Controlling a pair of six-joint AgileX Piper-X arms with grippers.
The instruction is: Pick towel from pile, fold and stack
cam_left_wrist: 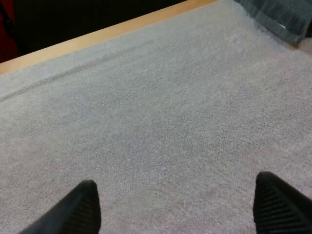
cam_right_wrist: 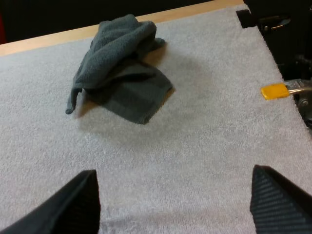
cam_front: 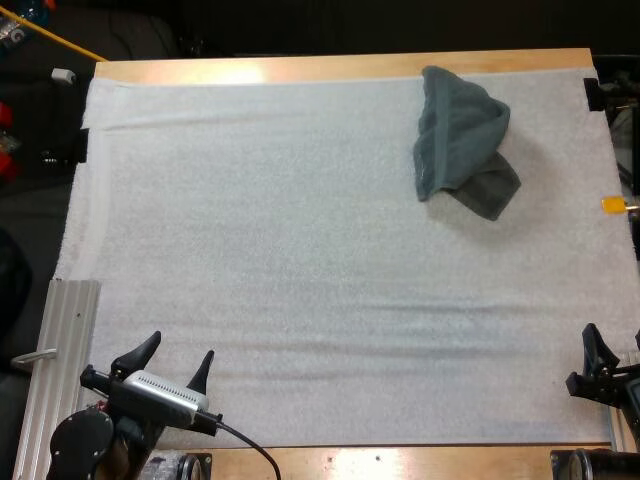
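Observation:
A darker flap (cam_front: 488, 189) sticks out under the towel's upper part (cam_front: 452, 130), so another towel should stay behind when I lift that upper part.
A crumpled dark grey-green towel (cam_front: 460, 140) lies on the white mat (cam_front: 300, 250) at the far right, close to the table's far edge. The right wrist view has the same towel (cam_right_wrist: 119, 68) well ahead of my right gripper (cam_right_wrist: 175, 204). My left gripper (cam_front: 178, 362) rests open at the mat's near left, far from the towel. Its fingers (cam_left_wrist: 78, 207) stand wide apart over bare mat, with a towel corner (cam_left_wrist: 280, 17) far ahead. My right gripper (cam_front: 600, 365) sits open at the near right edge, nothing between its fingers (cam_right_wrist: 280, 200).
A ribbed metal rail (cam_front: 60, 370) runs along the mat's near left side. The wooden table edge (cam_front: 340, 66) borders the mat at the far side. A black clamp (cam_front: 592, 92) sits at the mat's far right corner.

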